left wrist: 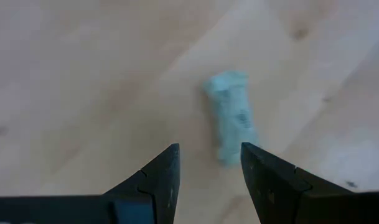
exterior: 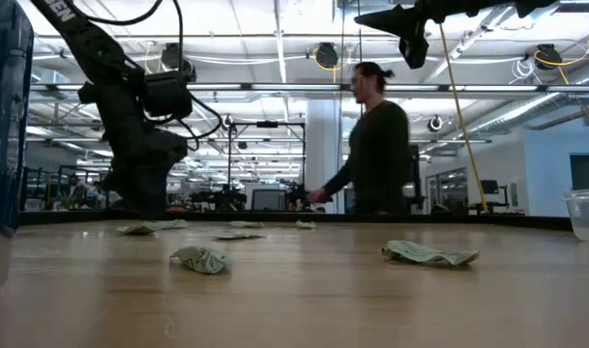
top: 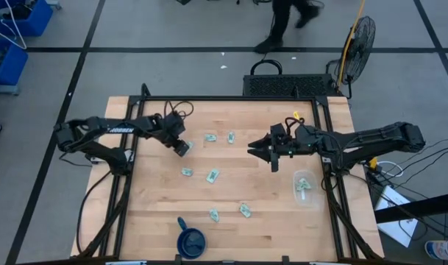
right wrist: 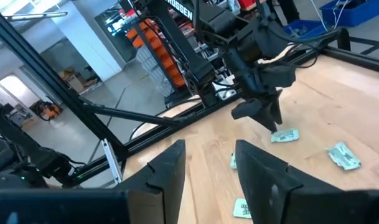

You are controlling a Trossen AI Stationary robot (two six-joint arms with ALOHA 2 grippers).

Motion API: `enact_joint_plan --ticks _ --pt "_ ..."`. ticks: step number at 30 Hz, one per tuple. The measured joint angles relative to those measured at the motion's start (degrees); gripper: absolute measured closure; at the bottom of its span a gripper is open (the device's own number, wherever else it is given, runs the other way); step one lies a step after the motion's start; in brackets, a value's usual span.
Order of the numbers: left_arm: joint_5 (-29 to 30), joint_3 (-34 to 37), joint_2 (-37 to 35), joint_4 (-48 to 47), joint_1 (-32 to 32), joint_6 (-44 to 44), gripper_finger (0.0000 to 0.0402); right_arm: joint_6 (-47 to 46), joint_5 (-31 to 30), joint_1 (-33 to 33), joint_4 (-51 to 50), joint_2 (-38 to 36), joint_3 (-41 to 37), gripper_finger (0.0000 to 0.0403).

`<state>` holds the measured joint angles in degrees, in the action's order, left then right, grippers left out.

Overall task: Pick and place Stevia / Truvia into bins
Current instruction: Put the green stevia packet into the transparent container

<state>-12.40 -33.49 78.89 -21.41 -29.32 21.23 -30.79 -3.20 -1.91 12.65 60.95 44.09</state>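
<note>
I can see that the near end of the sachet (left wrist: 231,153) below my left gripper lies close to one finger, so I should center the open fingers around that end before I close them.
Several pale green sachets lie flat on the wooden table: two near the far middle (top: 210,138) (top: 230,137), two at the centre (top: 187,172) (top: 212,175) and two nearer the front (top: 214,215) (top: 245,210). The clear bin (top: 304,188) stands at the right and holds a few sachets. My left gripper (top: 183,149) is open and low over the table's left half. One sachet (left wrist: 231,115) lies just ahead of its fingertips (left wrist: 209,158), untouched. My right gripper (top: 254,151) is open and empty, high above the table's middle (exterior: 402,24).
A dark blue mug (top: 190,239) stands at the front edge. A black metal frame (top: 231,98) runs around the table. A person (exterior: 371,145) walks behind the far edge, near a floor fan (top: 356,40). Bare wood lies between the sachets and the bin.
</note>
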Motion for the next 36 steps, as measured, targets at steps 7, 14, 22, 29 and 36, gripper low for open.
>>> enact_joint_plan --ticks 7,14,22,29,36 --pt "0.4 3.2 -0.1 4.4 0.6 -0.6 0.0241 -0.8 0.0 0.0 0.0 0.0 0.0 0.027" --pt "0.6 6.5 -0.3 7.2 0.5 0.3 0.0339 -1.5 0.0 0.0 0.0 0.0 0.0 0.027" --pt "-3.8 6.7 -0.2 11.2 0.8 2.3 0.0396 -1.5 -1.7 -0.1 0.0 0.0 0.0 0.027" --pt "-4.9 6.8 -0.2 16.2 3.6 6.1 0.0399 -5.3 -3.0 -0.1 0.3 2.7 0.0 0.027" --pt "-2.7 6.8 -0.2 16.8 5.8 6.0 0.0395 -12.2 -2.9 -0.1 1.4 11.1 0.0 0.027"
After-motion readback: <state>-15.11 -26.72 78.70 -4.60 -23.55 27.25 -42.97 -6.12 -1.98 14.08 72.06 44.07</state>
